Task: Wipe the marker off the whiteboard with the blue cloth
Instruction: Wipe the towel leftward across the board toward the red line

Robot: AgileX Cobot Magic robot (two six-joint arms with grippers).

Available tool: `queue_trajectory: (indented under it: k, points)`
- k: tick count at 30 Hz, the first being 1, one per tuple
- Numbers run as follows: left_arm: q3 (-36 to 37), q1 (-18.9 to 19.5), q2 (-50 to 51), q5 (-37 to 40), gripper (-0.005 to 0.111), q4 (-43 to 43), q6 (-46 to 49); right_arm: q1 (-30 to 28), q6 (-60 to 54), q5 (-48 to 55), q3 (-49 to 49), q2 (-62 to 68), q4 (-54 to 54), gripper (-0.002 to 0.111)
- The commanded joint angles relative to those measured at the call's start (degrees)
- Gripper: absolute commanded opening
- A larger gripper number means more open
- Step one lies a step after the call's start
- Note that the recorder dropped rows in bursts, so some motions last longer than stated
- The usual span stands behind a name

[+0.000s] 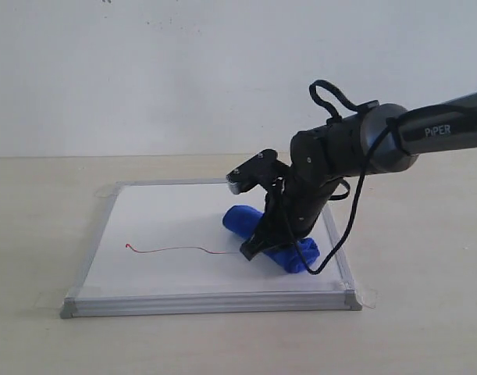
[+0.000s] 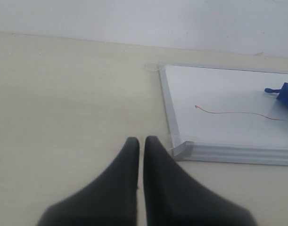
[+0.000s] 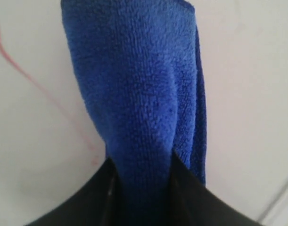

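I should sweep the blue cloth back over the line's last part [image 1: 213, 251] with my right gripper, because the cloth sits past the end of the red marker line [image 1: 236, 252], over clean whiteboard.
The whiteboard [image 1: 183, 226] lies flat on the table, silver frame all round. A thin wavy red marker line [image 1: 168, 250] runs across its left half; it also shows in the left wrist view as the marker line [image 2: 233, 113] and blurred in the right wrist view as the marker line [image 3: 40, 84]. The blue cloth [image 1: 242, 220] lies rolled on the board's right part, its near end just right of the line's end. My right gripper [image 1: 258, 248] is shut on the blue cloth [image 3: 139, 94], fingers pressed against both sides. My left gripper [image 2: 141, 140] is shut and holds nothing, over bare table beside the whiteboard [image 2: 228, 94] corner.
The pale wooden table [image 1: 43, 234] surrounds the board, with a white wall behind. Clear tape holds the board's corners [image 1: 366, 298]. The right arm's black cable [image 1: 351, 219] hangs over the board's right edge.
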Motion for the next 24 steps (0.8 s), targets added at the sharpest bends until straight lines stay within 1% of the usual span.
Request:
queue_trajectory:
  k: [1, 5, 7, 10, 15, 18, 20, 22, 23, 24]
  points:
    - [-0.07, -0.29, -0.12, -0.12, 0.004, -0.52, -0.55, -2.63, 9.42, 1.96, 0.23, 1.36, -12.21, 0.000]
    - [-0.07, -0.29, -0.12, -0.12, 0.004, -0.52, -0.55, -2.24, 12.08, 3.89, -1.45, 1.26, -12.85, 0.000]
    - [-0.07, -0.29, -0.12, -0.12, 0.004, -0.52, -0.55, -0.99, 12.08, 4.26, -1.74, 1.26, -12.51, 0.000]
    - [-0.07, -0.29, -0.12, -0.12, 0.004, -0.52, -0.55, 2.35, 11.15, 4.12, -1.74, 1.26, -11.42, 0.000]
    - [-0.07, -0.29, -0.12, -0.12, 0.004, -0.52, -0.55, 6.92, 4.13, 3.21, -1.97, 1.26, -3.32, 0.000]
    - [-0.07, -0.29, -0.12, -0.12, 0.004, -0.52, -0.55, 8.09, 0.79, 4.63, -1.97, 1.26, -1.53, 0.000]
    - [-0.07, -0.29, -0.12, -0.12, 0.004, -0.52, -0.55, 7.46, 0.50, 6.12, -1.97, 1.26, -2.68, 0.000]
    - [-0.07, -0.29, -0.12, -0.12, 0.004, -0.52, -0.44, 4.94, 6.11, 6.87, -1.97, 1.26, -8.86, 0.000]
    - [-0.07, -0.29, -0.12, -0.12, 0.004, -0.52, -0.44, 2.96, 12.59, 7.74, -2.06, 1.26, -15.75, 0.000]
    - [-0.07, -0.29, -0.12, -0.12, 0.004, -0.52, -0.44, 2.29, 15.90, 8.30, -2.06, 1.26, -17.92, 0.000]
